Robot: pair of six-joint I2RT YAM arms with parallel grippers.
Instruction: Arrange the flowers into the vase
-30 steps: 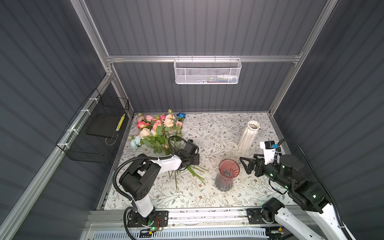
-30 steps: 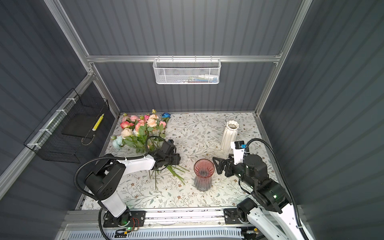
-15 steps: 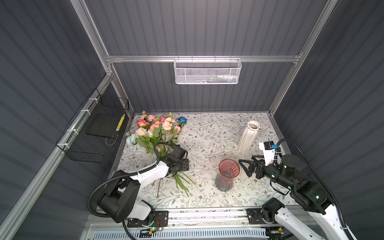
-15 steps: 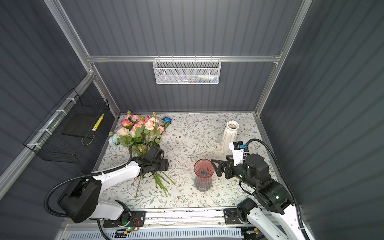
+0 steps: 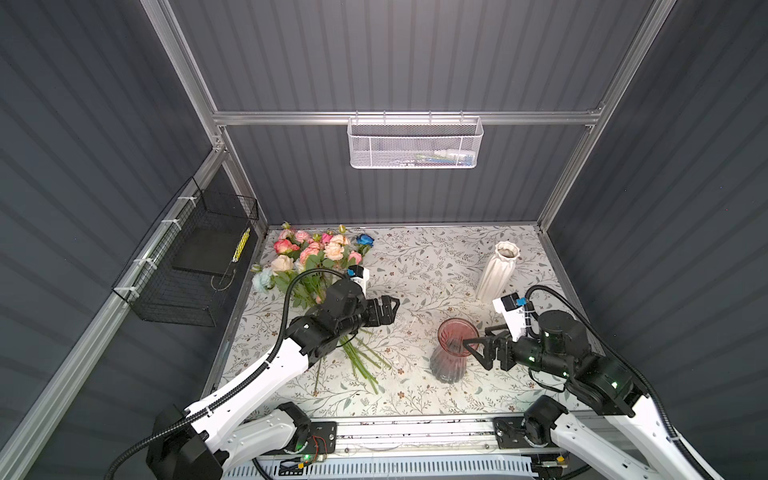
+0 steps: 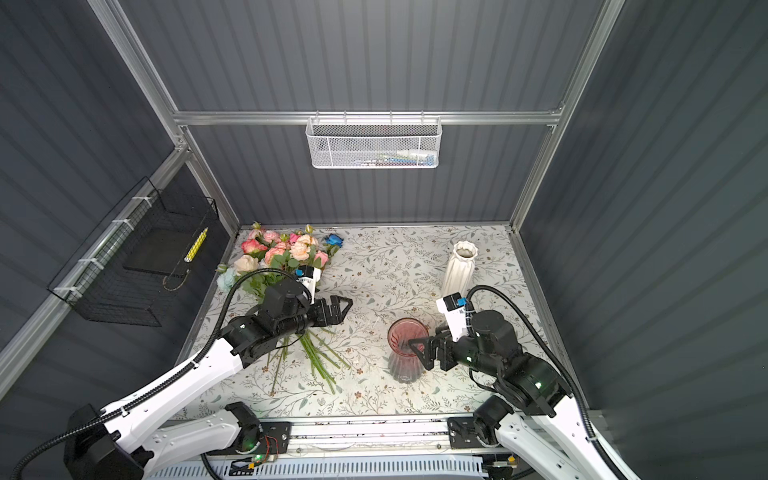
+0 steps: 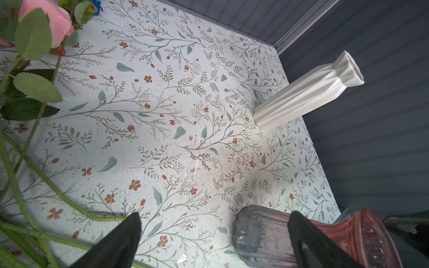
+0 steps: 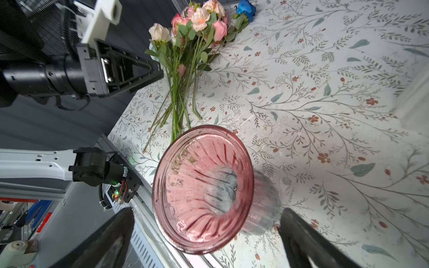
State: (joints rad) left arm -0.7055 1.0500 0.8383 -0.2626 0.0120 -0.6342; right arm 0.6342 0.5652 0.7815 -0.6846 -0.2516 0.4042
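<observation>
The pink glass vase (image 5: 448, 367) is standing near the metal rail, so my right gripper should grip the vase's rim (image 5: 473, 325) and move the vase farther back before flowers go in.
The flowers (image 5: 316, 257) (image 6: 286, 253) lie as one bunch on the table at the back left, blooms toward the rear wall, green stems (image 5: 361, 361) (image 8: 178, 109) fanned toward the front. My left gripper (image 5: 392, 309) (image 6: 347, 307) (image 7: 214, 215) hovers open just right of the stems, holding nothing. A pink glass vase (image 5: 453, 349) (image 6: 405, 349) (image 8: 202, 185) stands upright front of centre. My right gripper (image 5: 471, 353) (image 6: 417, 353) (image 8: 206, 211) is open at the vase's right side, fingers spread wider than its rim, not gripping it.
A white ribbed vase (image 5: 498, 270) (image 6: 459, 268) (image 7: 308, 92) stands upright at the back right. A white mesh basket (image 5: 415, 143) hangs on the rear wall and a black wire basket (image 5: 187, 266) on the left wall. A metal rail (image 5: 415, 428) runs along the table's front edge.
My left gripper has opened, let go of the stems and risen well above the table; the bunch now rests on the table. The right gripper has moved a little to the left and front, closer to the pink vase.
</observation>
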